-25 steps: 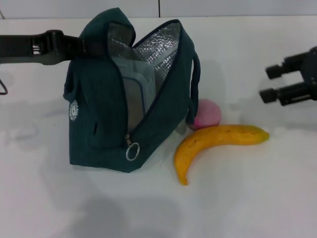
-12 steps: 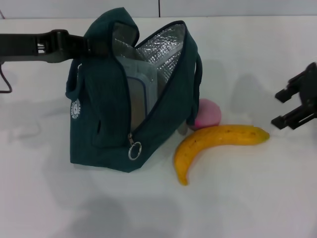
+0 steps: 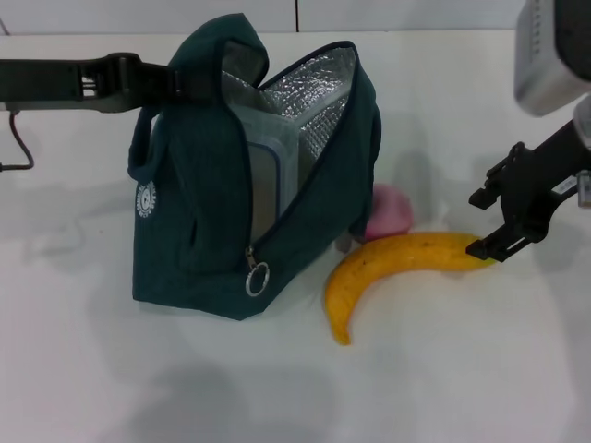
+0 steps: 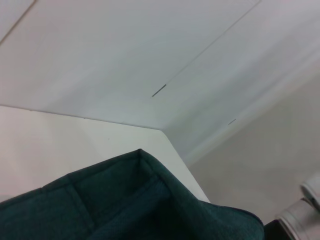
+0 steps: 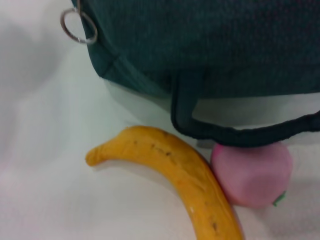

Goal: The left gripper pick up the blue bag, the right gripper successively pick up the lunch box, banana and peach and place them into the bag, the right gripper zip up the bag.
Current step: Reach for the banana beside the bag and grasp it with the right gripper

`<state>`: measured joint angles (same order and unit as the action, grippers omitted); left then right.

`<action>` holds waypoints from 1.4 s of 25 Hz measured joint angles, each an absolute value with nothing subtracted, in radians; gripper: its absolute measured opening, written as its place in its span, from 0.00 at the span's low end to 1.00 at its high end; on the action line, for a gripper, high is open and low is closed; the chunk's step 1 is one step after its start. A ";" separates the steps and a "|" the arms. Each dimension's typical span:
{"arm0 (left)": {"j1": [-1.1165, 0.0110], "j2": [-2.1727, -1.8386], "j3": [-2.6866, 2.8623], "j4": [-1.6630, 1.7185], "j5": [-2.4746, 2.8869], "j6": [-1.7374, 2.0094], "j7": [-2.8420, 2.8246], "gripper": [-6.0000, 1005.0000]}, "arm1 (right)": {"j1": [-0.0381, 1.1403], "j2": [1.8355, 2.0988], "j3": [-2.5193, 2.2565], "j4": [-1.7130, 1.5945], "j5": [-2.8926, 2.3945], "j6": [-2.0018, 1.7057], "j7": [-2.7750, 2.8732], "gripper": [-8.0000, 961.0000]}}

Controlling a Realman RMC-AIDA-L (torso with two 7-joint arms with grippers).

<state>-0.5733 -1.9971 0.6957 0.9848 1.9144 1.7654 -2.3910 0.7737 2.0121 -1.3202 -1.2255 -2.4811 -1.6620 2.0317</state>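
The robot's right gripper has its open fingers across the banana's end [image 3: 462, 250], clear of the peach, so it should keep lowering until they can close around the banana.
The green bag [image 3: 199, 212] stands open at centre left, its foil lining showing. The lunch box [image 3: 268, 175] stands on edge inside it. My left gripper [image 3: 171, 81] reaches in from the left and is shut on the bag's top edge; the left wrist view shows bag fabric [image 4: 125, 200] only along the bottom. The banana [image 3: 397, 263] lies on the table right of the bag, and the peach [image 3: 390, 212] sits behind it against the bag. My right gripper [image 3: 476, 223] is open, its fingers just above the banana's right end. The right wrist view shows the banana [image 5: 180, 170], the peach [image 5: 252, 172] and the bag [image 5: 210, 45].
The zipper's ring pull [image 3: 258, 278] hangs at the bag's front lower corner, also in the right wrist view [image 5: 78, 26]. A bag handle loop [image 5: 235, 132] droops over the peach. White table [image 3: 462, 369] all round; a cable [image 3: 18, 152] lies at far left.
My right gripper has come down and left from the right edge to the banana's right end. The bag has shifted slightly right in the left gripper's hold.
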 joint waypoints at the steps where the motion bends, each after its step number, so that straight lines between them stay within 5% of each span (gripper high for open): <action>1: -0.574 -1.997 0.696 0.985 1.915 1.765 -2.390 0.05 | 0.777 2.012 -1.330 -1.214 -2.484 -1.653 2.029 0.71; 35: -0.589 -1.999 0.696 0.982 1.921 1.761 -2.390 0.05 | 0.836 2.025 -1.492 -0.958 -2.416 -1.389 2.012 0.70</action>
<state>-0.5891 -1.9986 0.6964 0.9818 1.9214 1.7609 -2.3900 0.8363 2.0247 -1.4925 -0.9584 -2.4164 -1.3886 2.0124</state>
